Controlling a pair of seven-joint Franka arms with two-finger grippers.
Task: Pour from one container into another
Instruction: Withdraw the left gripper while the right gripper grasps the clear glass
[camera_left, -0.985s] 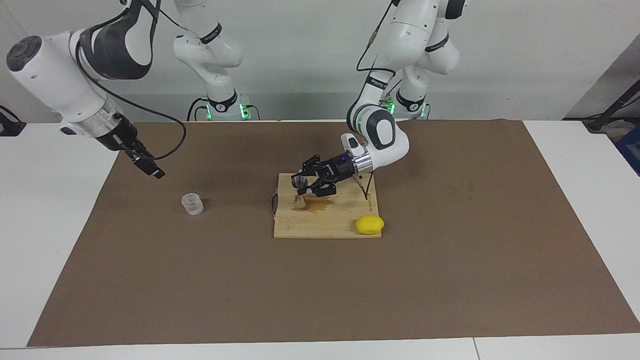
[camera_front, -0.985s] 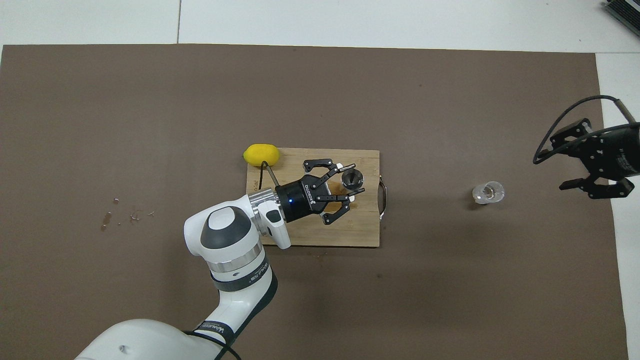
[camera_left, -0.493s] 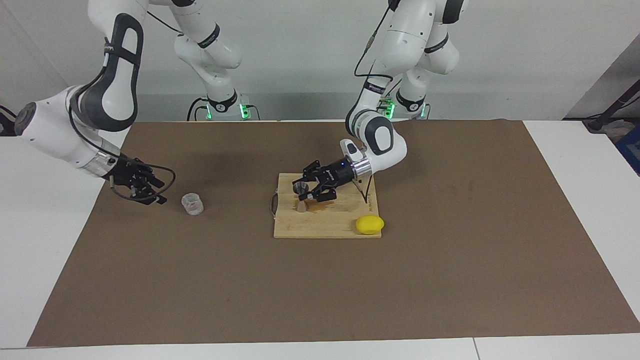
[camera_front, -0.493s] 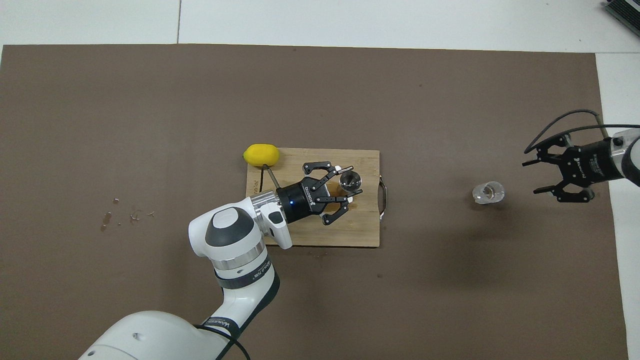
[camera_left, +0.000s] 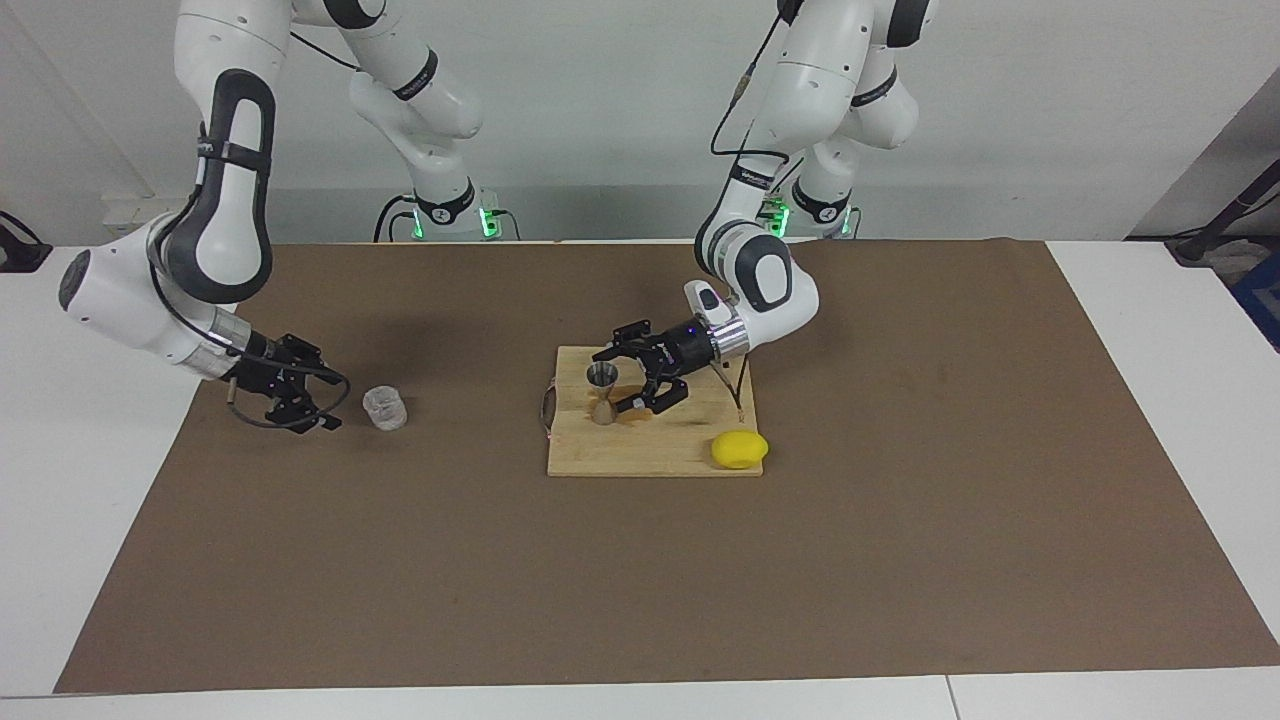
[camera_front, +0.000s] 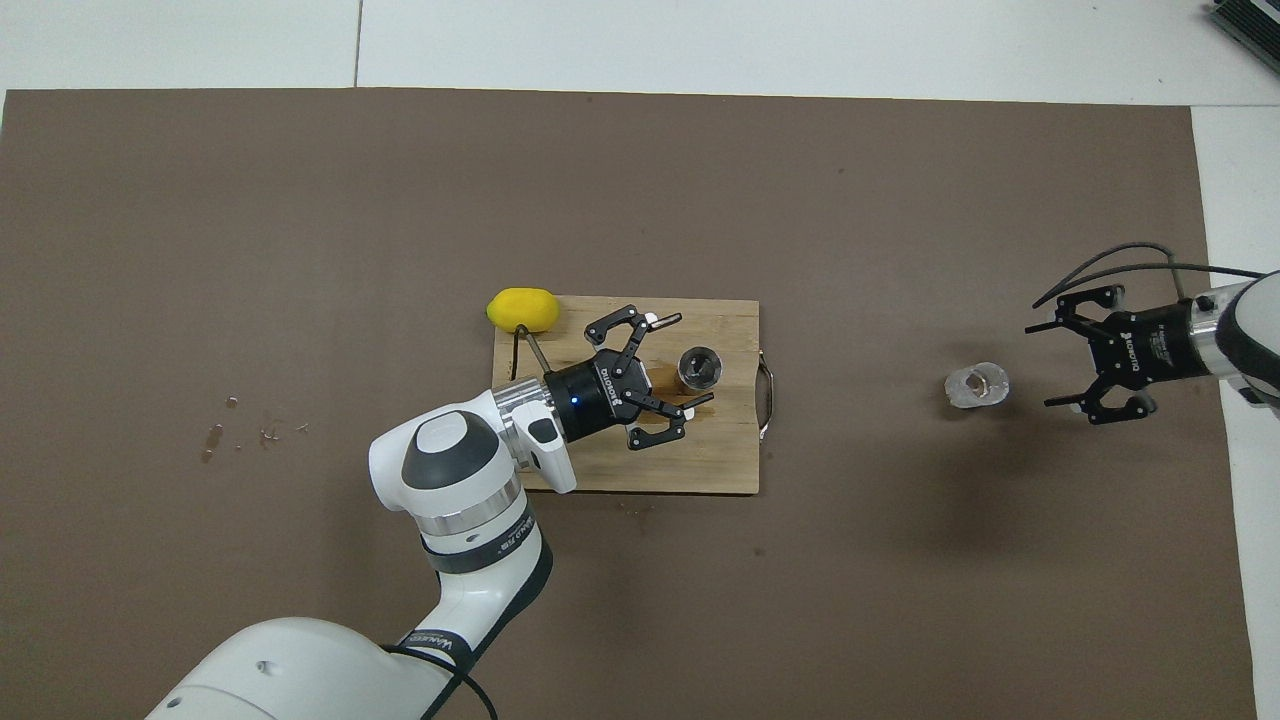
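Note:
The robot's left gripper is crowding the steel jigger (camera_front: 698, 368) where the pour must happen, so the left gripper should back out of the way while the right gripper brings the clear glass cup (camera_front: 976, 385) over.
The steel jigger (camera_left: 601, 390) (camera_front: 700, 367) stands upright on the wooden cutting board (camera_left: 660, 458) (camera_front: 720, 465). My left gripper (camera_left: 620, 380) (camera_front: 673, 364) is open just beside the jigger, on the side toward the left arm's end; its fingers are spread and clear of the jigger. The clear glass cup (camera_left: 384, 408) (camera_front: 977, 386) stands on the brown mat toward the right arm's end. My right gripper (camera_left: 322, 392) (camera_front: 1047, 364) hangs low and open beside the cup, a short gap away, holding nothing.
A yellow lemon (camera_left: 740, 449) (camera_front: 522, 309) lies at the board's corner farther from the robots. A brown wet stain (camera_front: 665, 380) marks the board by the jigger. Small droplets (camera_front: 240, 430) dot the mat toward the left arm's end.
My left gripper has opened, let go of the jigger and drawn back a little; the jigger stays standing. My right gripper has come down and closed in on the glass cup.

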